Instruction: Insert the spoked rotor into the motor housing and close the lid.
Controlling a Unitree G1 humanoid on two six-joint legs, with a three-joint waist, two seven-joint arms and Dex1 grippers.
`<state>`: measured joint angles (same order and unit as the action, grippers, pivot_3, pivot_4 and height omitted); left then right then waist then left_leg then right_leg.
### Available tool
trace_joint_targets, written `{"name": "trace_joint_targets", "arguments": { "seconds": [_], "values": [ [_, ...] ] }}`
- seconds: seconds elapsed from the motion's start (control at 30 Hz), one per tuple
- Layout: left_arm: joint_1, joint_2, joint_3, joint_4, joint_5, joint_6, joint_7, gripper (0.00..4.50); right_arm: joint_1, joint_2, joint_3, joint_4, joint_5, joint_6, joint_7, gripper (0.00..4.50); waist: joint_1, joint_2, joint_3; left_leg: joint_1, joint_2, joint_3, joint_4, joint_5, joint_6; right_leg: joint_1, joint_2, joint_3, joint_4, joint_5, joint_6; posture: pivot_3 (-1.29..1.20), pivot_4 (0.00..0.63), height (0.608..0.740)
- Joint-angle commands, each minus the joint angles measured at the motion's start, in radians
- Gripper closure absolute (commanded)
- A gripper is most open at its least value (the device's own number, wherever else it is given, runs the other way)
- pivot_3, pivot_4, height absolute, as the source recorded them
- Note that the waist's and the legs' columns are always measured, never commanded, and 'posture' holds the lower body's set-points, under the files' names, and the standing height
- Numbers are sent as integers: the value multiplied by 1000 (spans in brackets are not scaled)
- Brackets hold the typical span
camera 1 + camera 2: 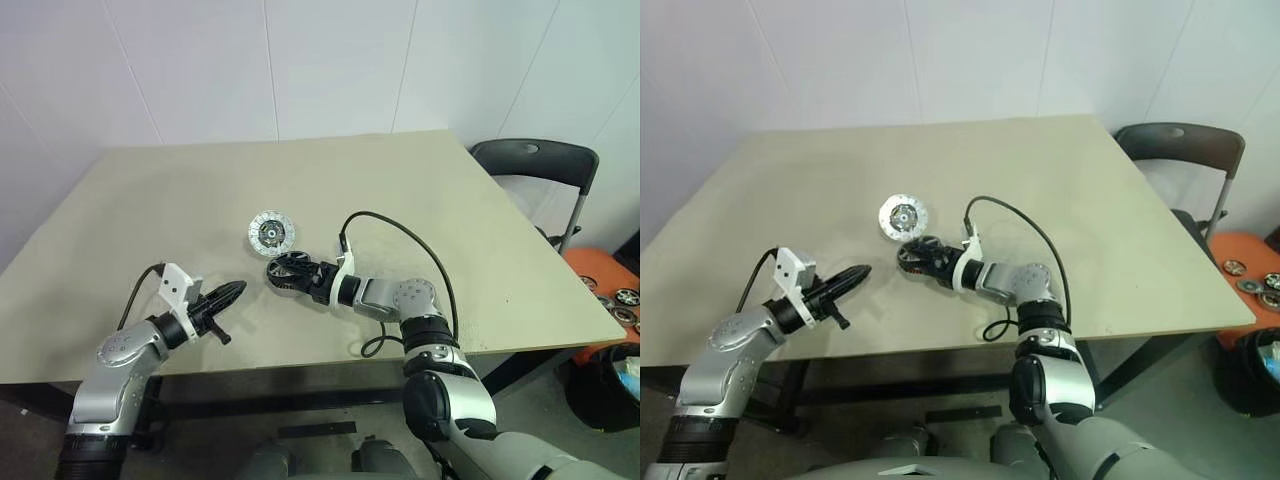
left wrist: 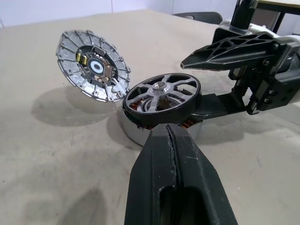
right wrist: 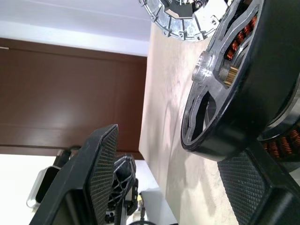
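Observation:
The lid lies with its ribbed inner side up, so it will flip over and show a plain back when the robot closes it.
The spoked rotor, a dark ring with silvery spokes, lies tilted on top of the silver-walled motor housing; copper windings show beneath it. The lid, a silver-white ribbed disc with a dark centre, leans tilted against the housing's far side. My right gripper is open around the rotor. One finger stands clear above the rotor and the other lies low beside its rim. My left gripper is shut and empty, pointing at the housing from a short way to the left.
The beige table has bare room all round the parts. A black cable loops from my right wrist. A dark chair stands past the right edge, with an orange box of round parts below it.

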<state>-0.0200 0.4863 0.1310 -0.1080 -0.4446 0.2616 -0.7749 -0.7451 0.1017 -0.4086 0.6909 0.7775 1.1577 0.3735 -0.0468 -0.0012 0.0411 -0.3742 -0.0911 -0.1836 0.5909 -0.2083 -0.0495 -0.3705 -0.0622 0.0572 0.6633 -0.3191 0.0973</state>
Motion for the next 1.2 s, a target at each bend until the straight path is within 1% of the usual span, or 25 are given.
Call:
{"name": "trace_joint_targets", "arguments": {
  "seconds": [0.03,0.13,0.27,0.33,0.4,0.43,0.5,0.6,0.63,0.7,0.8,0.83,0.9,0.93,0.97,1.1,1.2],
  "values": [
    [-27,16,2,-40,0,12,3,4500,-14,-13,5,-35,20,53,-2,1196,1,0,0,-1,0,0,0,0,0,-1,0,0,0,0,0,0,0,740],
    [-30,24,9,-43,-2,22,-1,4500,3,-61,12,-143,54,182,-3,1196,2,0,0,-2,0,0,-1,0,0,-2,0,0,0,0,0,0,0,740],
    [-37,39,10,-17,-3,35,-19,4500,2,-167,10,-271,89,376,1,1196,5,1,1,-4,-1,0,-1,0,0,-3,-1,0,-1,0,0,0,0,740],
    [-44,38,4,-7,-3,36,-25,4500,-19,-220,15,-303,91,432,13,1196,5,1,1,-5,-1,0,0,0,0,-3,-1,0,-2,-1,-1,0,0,740],
    [-53,34,-4,3,1,35,-28,4500,-47,-253,15,-308,86,448,23,1196,2,1,1,-6,-1,1,0,0,0,-3,-1,0,-2,-2,-3,0,0,740],
    [-57,29,-9,6,3,34,-29,4500,-62,-268,31,-320,78,421,37,1196,0,1,1,-6,0,1,0,0,0,-2,-1,0,-2,-2,-3,0,0,740],
    [-66,20,-22,15,11,29,-29,4500,-79,-283,105,-358,20,273,73,1196,-1,2,1,-7,0,2,-1,0,0,-3,-1,0,-2,0,-1,0,0,740],
    [-80,9,-28,26,18,16,-22,4500,-75,-253,205,-400,-75,26,119,1196,-1,2,1,-8,1,2,-1,0,0,-3,0,0,-2,0,1,0,0,740],
    [-87,4,-27,28,19,15,-17,4500,-58,-244,272,-421,-129,-67,138,1386,0,2,1,-8,1,2,-1,0,0,-4,0,0,-2,0,1,0,0,740],
    [-99,-2,-28,29,21,18,-11,4500,-22,-231,389,-449,-215,-196,168,1816,1,1,1,-9,0,2,-1,0,0,-4,-1,0,-2,1,2,0,0,740],
    [-107,-8,-31,28,20,16,-10,4500,37,-220,577,-463,-364,-377,196,2775,2,1,1,-11,0,1,-1,0,-1,-5,-1,0,-2,1,3,0,0,740],
    [-108,-9,-31,27,19,16,-10,4500,50,-221,622,-462,-406,-428,203,3176,3,1,1,-11,0,1,0,0,-1,-6,-1,0,-2,1,3,0,0,740],
    [-108,-10,-29,29,22,12,-9,4500,64,-210,692,-438,-481,-526,201,3823,3,1,1,-12,-1,1,0,0,-1,-6,-1,0,-2,1,3,0,0,740],
    [-107,-10,-28,30,25,9,-8,4500,67,-202,722,-419,-518,-574,195,4205,3,1,1,-12,-1,1,1,0,-1,-6,-1,0,-2,1,3,0,0,740],
    [-107,-10,-28,30,26,7,-7,4500,69,-195,738,-403,-544,-607,192,4493,3,1,1,-12,-1,1,1,0,-1,-6,0,0,-2,1,3,0,0,740],
    [-100,-12,-25,15,25,6,3,4500,73,-149,770,-357,-610,-674,170,4493,3,1,1,-11,-1,0,1,0,-1,-6,0,-1,-1,1,3,0,0,740],
    [-93,-10,-20,-8,25,14,19,4500,83,-139,770,-361,-629,-681,179,4493,3,1,1,-11,0,-1,1,0,-2,-9,0,-1,-1,1,3,0,0,740]
  ]
}}
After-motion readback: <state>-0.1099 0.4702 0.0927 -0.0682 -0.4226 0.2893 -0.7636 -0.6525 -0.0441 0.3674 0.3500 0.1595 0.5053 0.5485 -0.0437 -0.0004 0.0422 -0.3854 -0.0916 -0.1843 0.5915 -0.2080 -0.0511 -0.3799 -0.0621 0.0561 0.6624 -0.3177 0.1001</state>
